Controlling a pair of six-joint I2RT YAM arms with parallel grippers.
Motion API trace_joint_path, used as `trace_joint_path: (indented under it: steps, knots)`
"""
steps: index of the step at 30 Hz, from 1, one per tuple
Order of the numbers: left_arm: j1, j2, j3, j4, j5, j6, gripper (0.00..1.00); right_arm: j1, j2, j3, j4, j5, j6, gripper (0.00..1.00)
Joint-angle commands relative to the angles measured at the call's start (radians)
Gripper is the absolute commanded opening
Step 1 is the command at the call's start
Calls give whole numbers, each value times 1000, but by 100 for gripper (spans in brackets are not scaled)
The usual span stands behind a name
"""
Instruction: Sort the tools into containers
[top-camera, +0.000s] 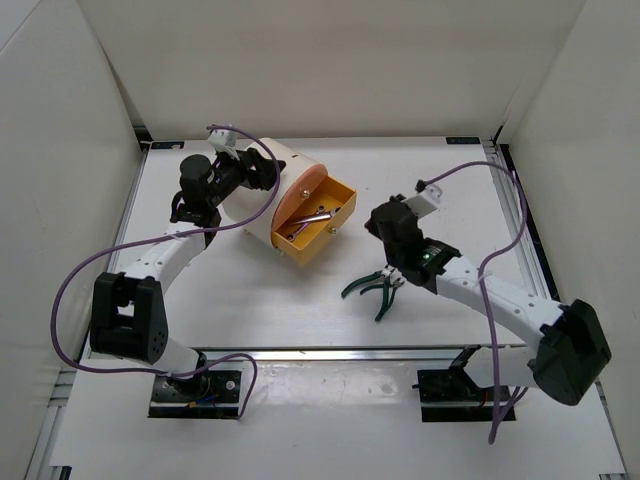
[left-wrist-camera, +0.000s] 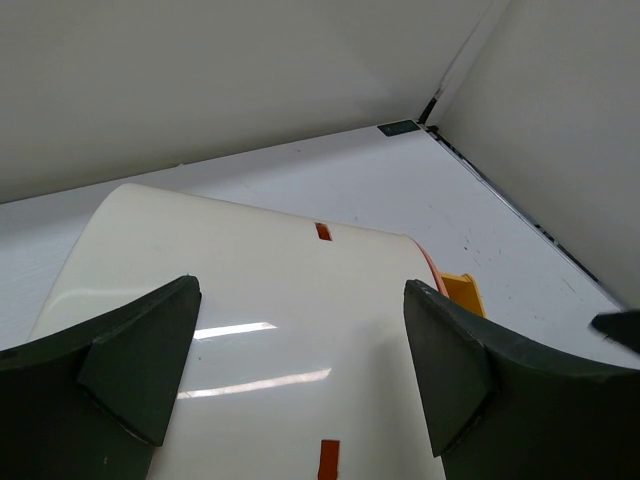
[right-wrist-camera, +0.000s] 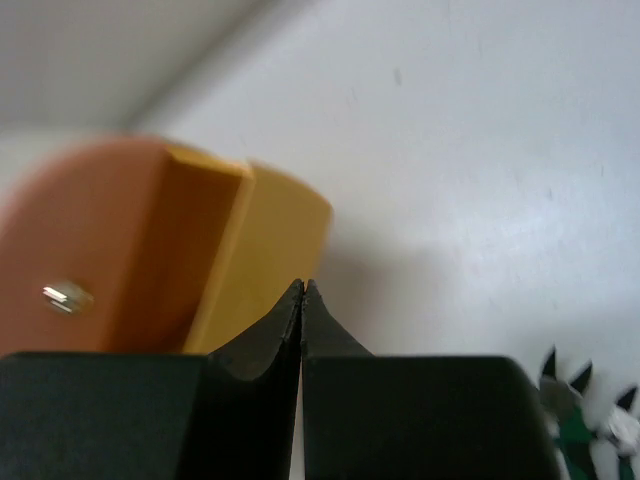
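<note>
The open yellow drawer (top-camera: 312, 222) sticks out over the drum's lower side. My right gripper should push the drawer's front (top-camera: 326, 239) shut first, then take the knob below it.
The cream drum (top-camera: 258, 185) lies on the table with its peach-orange face (top-camera: 298, 196) turned right. One yellow drawer (top-camera: 320, 228) is pulled out of that face, with a silver wrench (top-camera: 318, 215) lying in it. My left gripper (top-camera: 250, 176) is open over the drum's curved back (left-wrist-camera: 260, 300), with one finger (left-wrist-camera: 140, 360) on each side. My right gripper (top-camera: 370, 222) is shut and empty, just right of the open drawer (right-wrist-camera: 265, 255). Dark-green-handled pliers (top-camera: 373, 288) lie on the table under my right arm.
White walls enclose the table on three sides. A brass knob (right-wrist-camera: 66, 297) shows on the orange face in the right wrist view. The pliers' tips (right-wrist-camera: 580, 415) show at that view's lower right corner. Purple cables loop over both arms.
</note>
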Motion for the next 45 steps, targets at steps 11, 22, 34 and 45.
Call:
trace_joint_path:
  steps: [11, 22, 34, 45]
  knots:
    - [0, 81, -97, -307, -33, -22, 92, -21, 302, 68, 106, -482, -40, 0]
    - [-2, 94, -107, -286, -16, -45, 91, -27, 544, 303, 194, -681, -43, 0]
    - [-8, 75, -100, -301, -25, -36, 91, -155, 517, 99, 508, -1007, 77, 24]
    - [-2, 63, -80, -321, -31, -34, 91, -333, 725, -41, 977, -1548, 307, 57]
